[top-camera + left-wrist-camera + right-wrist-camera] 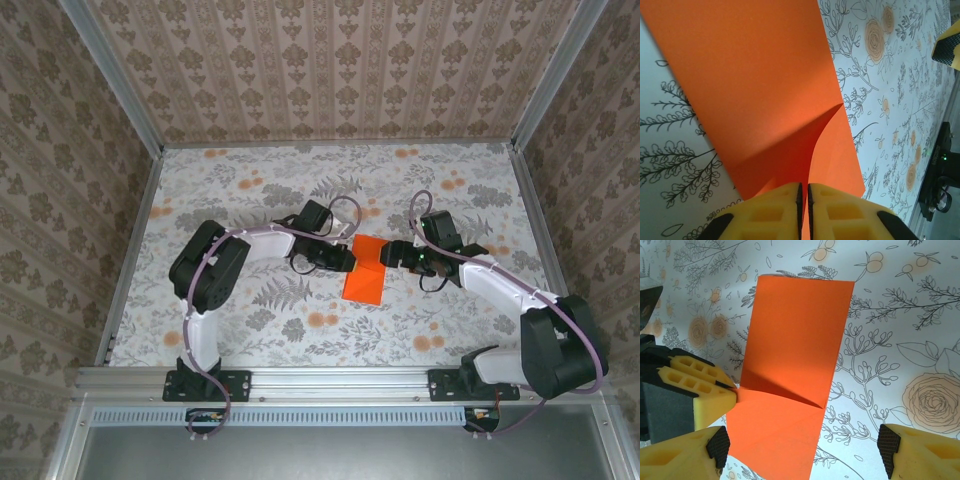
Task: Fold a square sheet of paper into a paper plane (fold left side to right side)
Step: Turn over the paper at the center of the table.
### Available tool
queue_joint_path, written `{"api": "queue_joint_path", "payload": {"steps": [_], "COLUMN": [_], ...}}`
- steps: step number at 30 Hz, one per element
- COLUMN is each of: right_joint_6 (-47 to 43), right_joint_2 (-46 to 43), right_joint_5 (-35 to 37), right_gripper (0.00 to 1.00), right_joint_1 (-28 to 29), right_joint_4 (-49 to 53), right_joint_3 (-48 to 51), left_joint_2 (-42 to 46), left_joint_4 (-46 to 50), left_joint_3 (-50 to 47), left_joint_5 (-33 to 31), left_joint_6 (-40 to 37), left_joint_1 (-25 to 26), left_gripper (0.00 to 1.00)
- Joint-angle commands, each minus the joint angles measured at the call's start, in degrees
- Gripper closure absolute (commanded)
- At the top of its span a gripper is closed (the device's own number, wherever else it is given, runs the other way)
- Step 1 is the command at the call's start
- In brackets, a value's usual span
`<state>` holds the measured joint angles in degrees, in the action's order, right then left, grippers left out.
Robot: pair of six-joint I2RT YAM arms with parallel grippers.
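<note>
The crease (pixel 782 396) is curving softly from the pinched edge, so the orange sheet (pixel 363 287) will keep its long rectangle shape with both ends sticking out when I lift it.
The square sheet of paper (pixel 364 272) is bright orange. It lies mid-table as a narrow rectangle with a crease across its middle, and it has no paper plane shape. My left gripper (pixel 349 260) comes in from the left. In the left wrist view the left gripper (pixel 804 189) is shut on a raised edge of the sheet (pixel 755 75). In the right wrist view the same yellow fingers (pixel 707 392) pinch the left edge of the sheet (pixel 795 325) at the crease. My right gripper (pixel 802 447) hovers open, one finger over the sheet's left edge and the other out over the cloth; it shows at the sheet's right side (pixel 393 254) from above.
The table (pixel 250 320) is covered with a floral cloth and walled by patterned panels on three sides. A metal rail (pixel 330 378) with both arm bases runs along the near edge. A tip of the right gripper's finger (pixel 947 47) shows in the left wrist view.
</note>
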<state>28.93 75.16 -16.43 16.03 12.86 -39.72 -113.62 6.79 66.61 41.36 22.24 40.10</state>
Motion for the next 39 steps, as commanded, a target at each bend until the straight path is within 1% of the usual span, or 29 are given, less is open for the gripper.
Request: {"api": "queue_joint_path", "payload": {"steps": [1, 7, 12, 15, 20, 24, 28, 29, 31, 33, 39], "right_joint_6": [0.6, 2.6, 5.7, 7.6, 9.1, 11.2, 12.5, 12.6, 12.6, 12.4, 9.7], "right_joint_2": [0.5, 2.9, 9.0, 12.1, 16.7, 19.4, 20.2, 20.2, 20.1, 19.7, 17.2], "right_joint_5": [-3.6, -10.6, -14.4, -15.3, -15.5, -17.1, -17.2, -17.2, -17.4, -17.3, -16.5], "right_gripper": [0.19, 0.2, 0.29, 0.31, 0.36, 0.44, 0.52, 0.56, 0.64, 0.72, 0.88], "right_joint_1": [-0.3, -0.1, 1.4, 2.8, 4.6, 5.1, 5.3, 5.3, 5.4, 5.3, 4.8], "right_joint_4": [-1.0, -3.9, -7.7, -11.0, -12.8, -16.4, -19.0, -19.5, -20.2, -20.6, -20.5], "right_joint_3": [0.0, 0.7, 0.3, -0.2, -2.1, -2.2, -1.9, -1.8, -1.9, -2.1, -3.1], "left_joint_2": [2.5, 6.7, 7.5, 7.6, 7.8, 8.0, 8.4, 8.6, 9.2, 10.1, 15.9], "left_joint_4": [-0.4, -3.3, -3.9, -4.1, -4.6, -4.7, -5.1, -5.4, -5.8, -6.3, -8.8], "left_joint_3": [-1.5, -4.8, -5.3, -5.6, -6.2, -6.5, -7.0, -7.3, -7.8, -8.5, -11.9], "left_joint_5": [-1.5, -2.9, -3.6, -3.6, -4.0, -4.1, -4.1, -4.1, -4.1, -4.1, -3.9], "left_joint_6": [-1.2, -0.1, 0.3, 0.3, 0.8, 1.1, 1.5, 1.6, 1.9, 2.1, 3.5], "left_joint_1": [-0.2, -1.0, -1.1, -1.1, -1.3, -1.5, -1.7, -1.8, -2.2, -2.7, -5.5], "left_gripper": [0.89, 0.92, 0.92, 0.92, 0.92, 0.93, 0.91, 0.9, 0.84, 0.69, 0.49]}}
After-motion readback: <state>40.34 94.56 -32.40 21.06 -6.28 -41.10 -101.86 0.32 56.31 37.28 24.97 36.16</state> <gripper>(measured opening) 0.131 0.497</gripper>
